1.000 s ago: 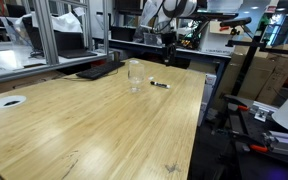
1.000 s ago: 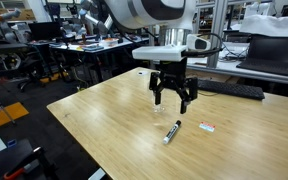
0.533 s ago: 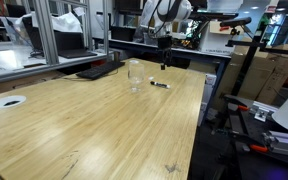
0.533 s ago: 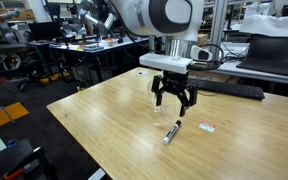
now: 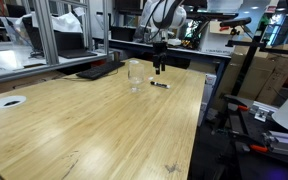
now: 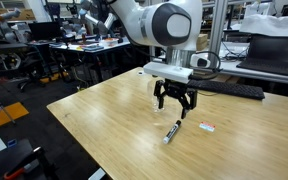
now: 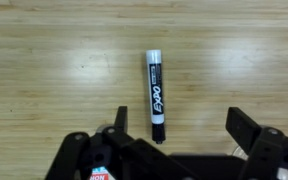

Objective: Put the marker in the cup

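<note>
The robot's open fingers are on both sides of the marker's dark end (image 6: 178, 125), lined up across its narrow width, so the gripper should keep going down until the fingers are on either side of the marker (image 6: 174, 129), then close.
The marker (image 7: 156, 93) is a black pen with a white end. It lies flat on the wooden table, also seen in both exterior views (image 6: 171, 131) (image 5: 160, 85). My gripper (image 7: 180, 125) is open and empty. It hovers above the marker, whose dark end lies between the fingers, nearer the left one. In an exterior view the gripper (image 6: 175, 108) hangs a little above the table. The clear cup (image 5: 134, 75) stands upright on the table, left of the marker. The cup partly shows in the wrist view.
A flat white disc with a dark centre (image 5: 8, 101) lies near the table's left edge. A small white and red label (image 6: 208, 127) lies beside the marker. A keyboard (image 6: 239, 90) sits at the table's back. Metal frames and desks surround the wooden table (image 5: 94, 130).
The gripper has moved down and toward the marker, closer to the table. The marker and cup have not moved.
</note>
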`<state>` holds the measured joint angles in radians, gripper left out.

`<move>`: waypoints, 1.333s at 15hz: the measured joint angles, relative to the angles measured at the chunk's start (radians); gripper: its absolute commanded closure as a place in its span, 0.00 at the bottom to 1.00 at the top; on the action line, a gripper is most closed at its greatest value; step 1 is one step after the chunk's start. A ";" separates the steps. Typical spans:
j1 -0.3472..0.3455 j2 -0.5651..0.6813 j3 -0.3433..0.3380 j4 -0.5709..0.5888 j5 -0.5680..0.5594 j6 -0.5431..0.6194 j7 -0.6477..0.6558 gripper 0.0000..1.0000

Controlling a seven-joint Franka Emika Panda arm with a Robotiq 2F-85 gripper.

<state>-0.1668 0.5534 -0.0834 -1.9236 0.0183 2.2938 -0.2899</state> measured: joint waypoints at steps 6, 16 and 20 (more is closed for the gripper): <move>-0.031 0.098 0.021 0.041 0.001 0.075 -0.038 0.00; -0.053 0.164 0.064 0.069 0.005 0.109 -0.059 0.33; -0.053 0.165 0.064 0.071 0.005 0.111 -0.059 0.63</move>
<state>-0.2196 0.7185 -0.0196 -1.8530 0.0228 2.4043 -0.3486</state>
